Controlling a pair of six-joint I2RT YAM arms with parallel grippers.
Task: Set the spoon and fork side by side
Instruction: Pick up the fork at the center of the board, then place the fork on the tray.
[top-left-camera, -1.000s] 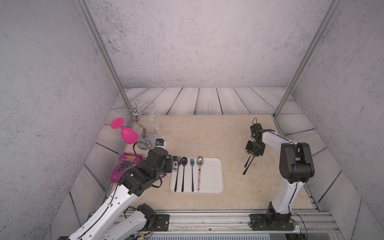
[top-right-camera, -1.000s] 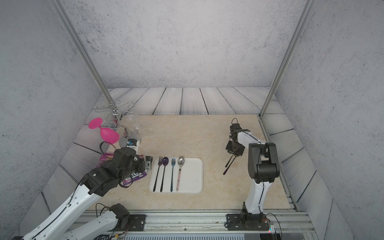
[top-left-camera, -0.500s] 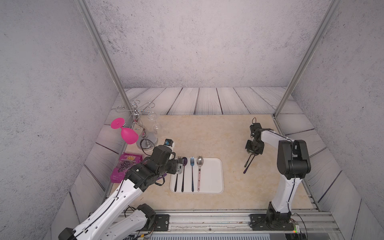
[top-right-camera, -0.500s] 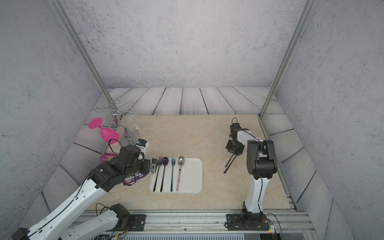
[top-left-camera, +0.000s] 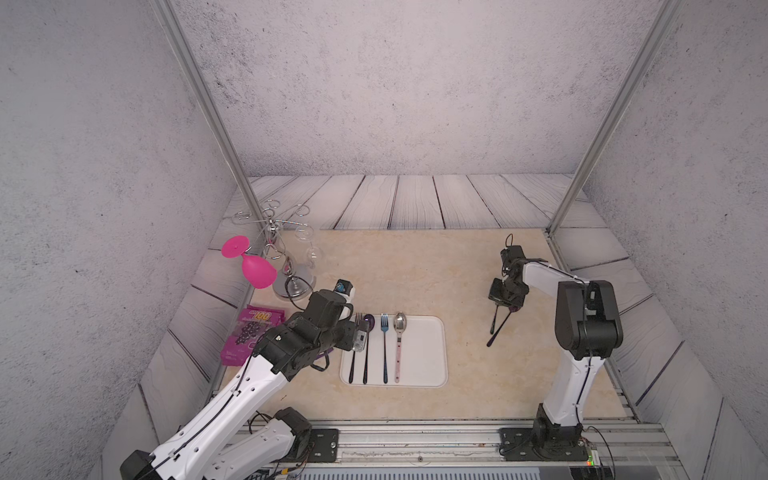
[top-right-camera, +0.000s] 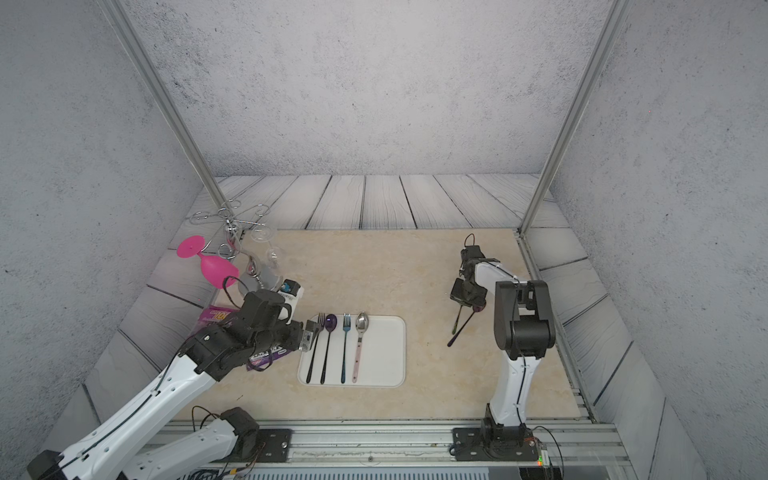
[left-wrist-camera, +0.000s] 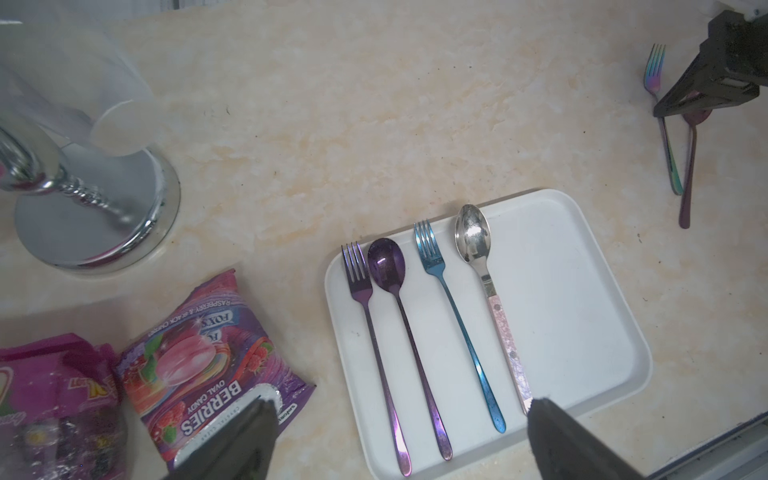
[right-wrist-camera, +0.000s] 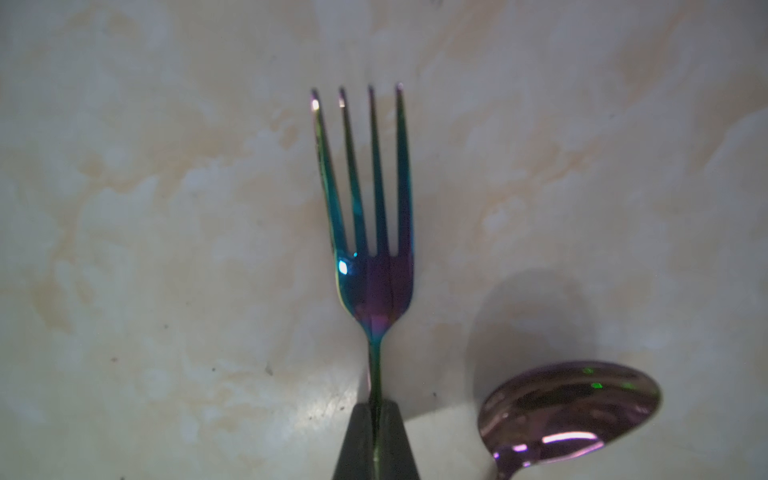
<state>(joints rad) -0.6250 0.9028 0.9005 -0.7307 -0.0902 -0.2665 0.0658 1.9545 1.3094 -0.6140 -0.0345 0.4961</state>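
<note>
My right gripper should keep going to the open space beside the silver spoon and let go there, because the iridescent fork's teeth point the same way as the tray's row.
An iridescent fork lies on the beige table at the right, tines pointing away from the arm's base. My right gripper is shut on its thin neck just behind the tines. A purple spoon rests right beside it, its handle angling toward the fork's. In both top views the right gripper stands over the pair. My left gripper hangs open above the near left part of the white tray, holding nothing.
The tray carries a purple fork, purple spoon, blue fork and pink-handled silver spoon in a row. Purple candy bags lie left of it. A chrome glass rack with a pink glass stands behind.
The right gripper has shut onto the fork's neck. The left arm has reached a little further right, to the tray's left edge.
</note>
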